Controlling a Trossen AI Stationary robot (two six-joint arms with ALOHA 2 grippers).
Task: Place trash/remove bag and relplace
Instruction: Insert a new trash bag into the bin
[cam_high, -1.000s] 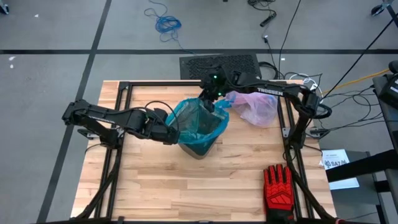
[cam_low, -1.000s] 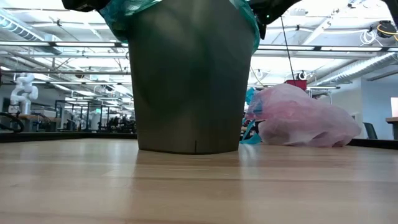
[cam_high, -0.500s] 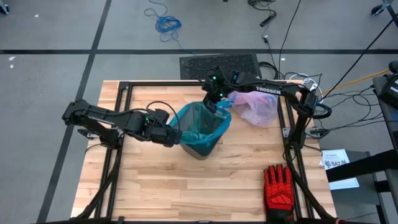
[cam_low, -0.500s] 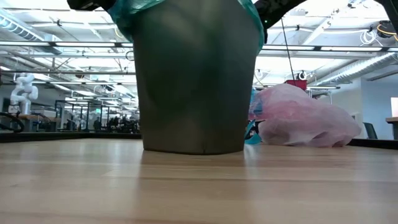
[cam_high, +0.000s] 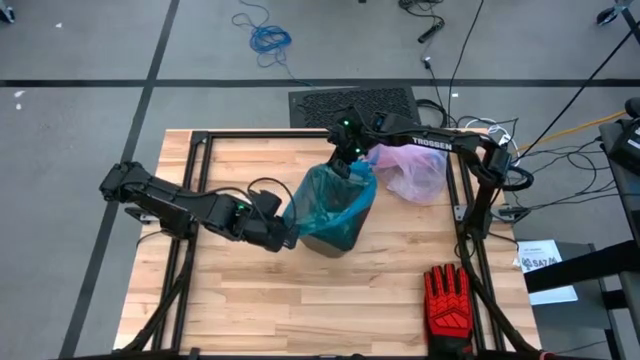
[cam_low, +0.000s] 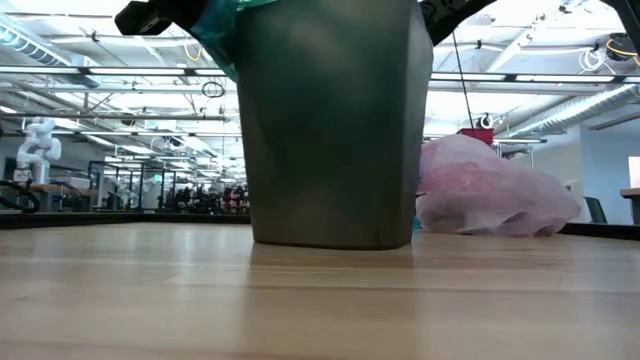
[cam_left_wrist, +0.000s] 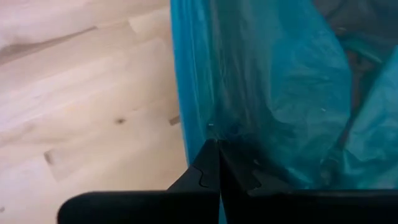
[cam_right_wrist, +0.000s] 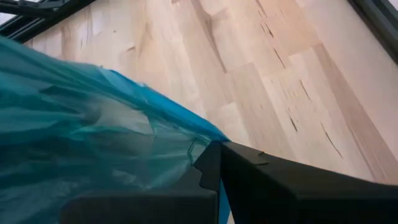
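The near edge of the teal bag ends before the bin's near rim, so the robot's right gripper should pull that edge over it.
A dark grey bin stands mid-table with a translucent teal-green bag in and over it. My left gripper is shut on that bag at the bin's near-left side. My right gripper is shut on it at the bin's far side. The pinkish-lavender bag lies on the table to the far right of the bin, bulging and touched by no gripper. The trash is out of view. My left gripper pinches the teal bag's rim edge between its two shut fingers, coming slanting down from the table's left. The film runs up from the fingers in drawn creases over the bin's near-left side. My right gripper pinches the teal bag's rim at the bin's far side between its shut fingers, slanting down from the far right. The film spreads away from the fingers toward the bin, stretched above the table.
A red-and-black work glove lies near the table's near right corner. Black frame rails run along the table's left and right sides. Bare wood lies in front of the bin.
My left gripper has gone down and toward the table's near edge, still shut, drawing the teal bag's rim down along the bin's near-left side. The bag's mouth has narrowed and stretched between the two grippers. The bin has slid a little toward the table's right.
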